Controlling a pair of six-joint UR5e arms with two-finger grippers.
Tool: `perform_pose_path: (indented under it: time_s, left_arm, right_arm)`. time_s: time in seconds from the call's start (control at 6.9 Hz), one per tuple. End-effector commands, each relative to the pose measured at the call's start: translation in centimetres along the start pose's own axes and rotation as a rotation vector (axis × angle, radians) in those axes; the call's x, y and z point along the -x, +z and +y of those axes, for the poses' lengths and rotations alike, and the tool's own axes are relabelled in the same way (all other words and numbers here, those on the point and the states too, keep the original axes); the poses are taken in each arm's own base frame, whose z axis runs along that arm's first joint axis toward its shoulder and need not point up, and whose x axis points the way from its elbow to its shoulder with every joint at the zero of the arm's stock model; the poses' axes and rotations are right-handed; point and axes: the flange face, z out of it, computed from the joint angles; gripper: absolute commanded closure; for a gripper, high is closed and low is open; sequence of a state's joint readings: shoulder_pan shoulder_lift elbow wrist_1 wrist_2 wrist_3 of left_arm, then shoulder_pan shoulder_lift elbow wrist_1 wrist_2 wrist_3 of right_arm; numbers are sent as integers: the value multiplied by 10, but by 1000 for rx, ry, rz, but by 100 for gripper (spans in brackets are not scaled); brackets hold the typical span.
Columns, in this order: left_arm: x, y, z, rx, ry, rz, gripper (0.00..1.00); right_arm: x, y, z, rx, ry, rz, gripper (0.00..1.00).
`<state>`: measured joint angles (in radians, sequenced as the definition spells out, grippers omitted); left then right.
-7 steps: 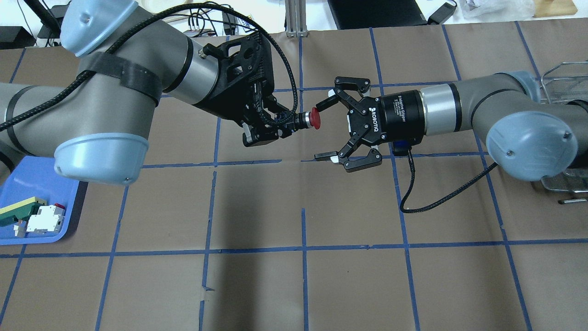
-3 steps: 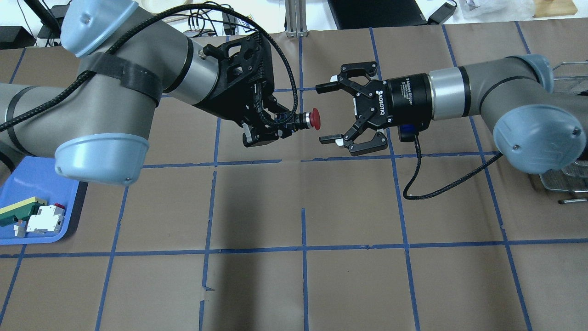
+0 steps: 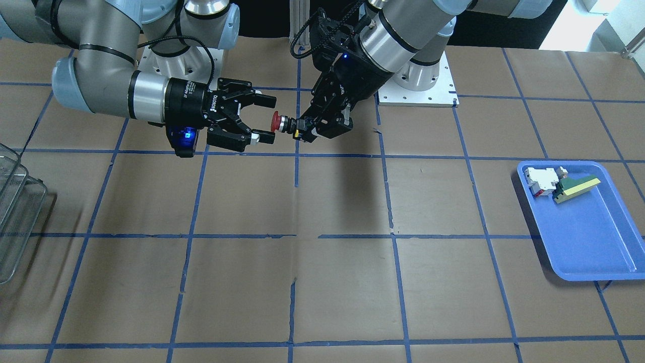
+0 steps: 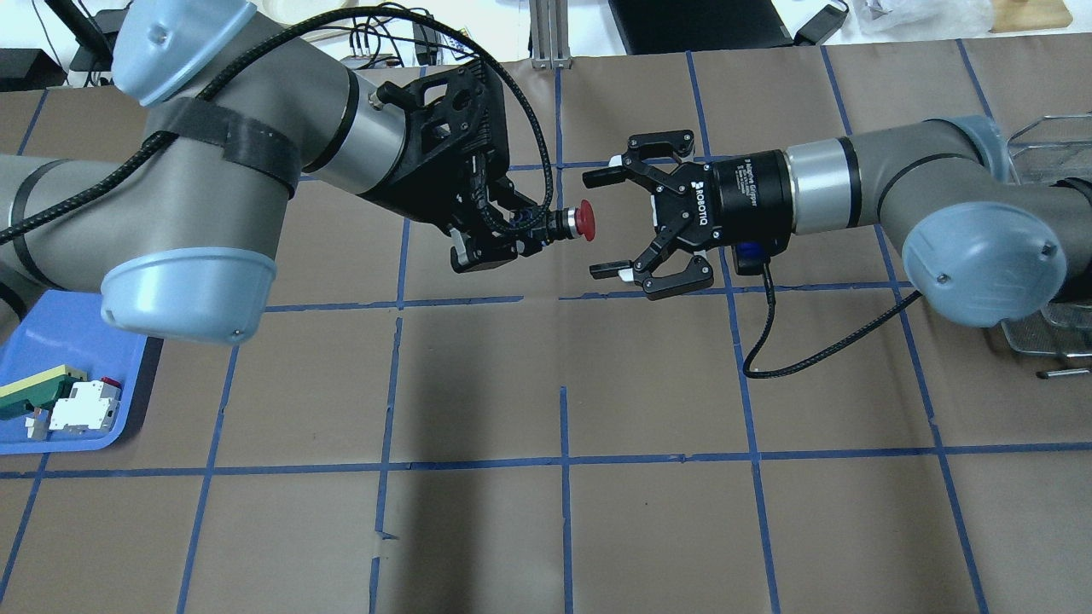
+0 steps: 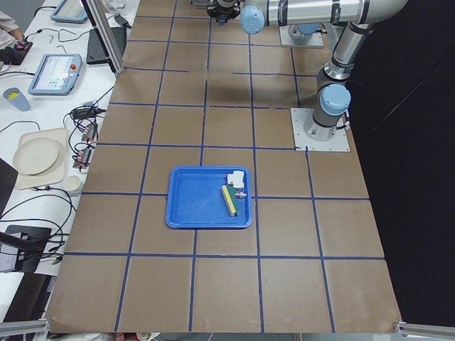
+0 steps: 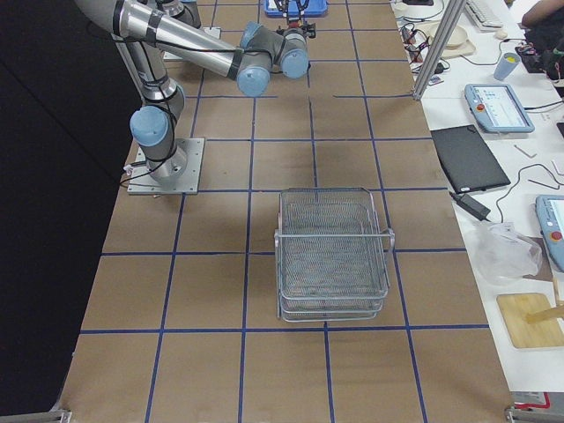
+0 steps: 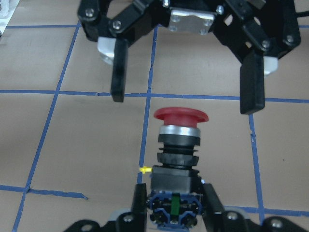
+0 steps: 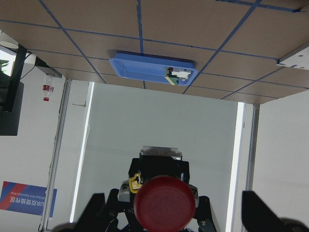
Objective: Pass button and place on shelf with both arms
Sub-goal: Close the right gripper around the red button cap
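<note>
The button (image 3: 282, 123) will bring out a hidden rear block when the robot pulls it away, because a pale edge (image 8: 161, 151) peeks out past the black body.
The button (image 4: 583, 220) has a red domed cap, a silver collar and a black body. My left gripper (image 4: 533, 232) is shut on its body and holds it level above the table, cap towards my right arm. It shows the same in the front view (image 3: 276, 122) and the left wrist view (image 7: 180, 116). My right gripper (image 4: 597, 224) is open and faces the cap. Its fingertips (image 7: 251, 104) stand to either side of the cap's face, not touching. The wire-mesh shelf (image 6: 333, 256) stands at the table's right end (image 4: 1045, 136).
A blue tray (image 4: 51, 341) at the left edge holds a white-and-red block (image 4: 83, 405) and a green-and-yellow wedge (image 4: 34, 388). The brown table has a grid of blue tape. A black cable (image 4: 793, 362) hangs from my right wrist.
My right gripper, still open, rose towards the back, then came down and a little left, so it now centres on the red cap. My left gripper with the button has not moved.
</note>
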<state>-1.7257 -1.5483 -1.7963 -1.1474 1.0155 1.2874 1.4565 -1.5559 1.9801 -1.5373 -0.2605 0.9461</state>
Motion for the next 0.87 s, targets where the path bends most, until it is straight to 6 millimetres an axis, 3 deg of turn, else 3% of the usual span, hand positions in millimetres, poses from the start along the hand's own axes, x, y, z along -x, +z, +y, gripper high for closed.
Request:
perform_pose_path:
  time_s: [0.0, 0.29, 0.43, 0.72]
  left_arm:
    - [0, 0, 0, 0, 0, 0, 59]
    - [0, -1, -1, -1, -1, -2, 59]
    - [0, 0, -1, 0, 0, 0, 59]
    - [-1, 0, -1, 0, -3, 0, 59]
  right_arm:
    - [-1, 4, 3, 1, -1, 9, 7]
    - [-1, 4, 3, 1, -2, 9, 16]
    - [-2, 4, 3, 1, -1, 9, 25]
    - [-1, 5, 1, 7, 4, 7, 71]
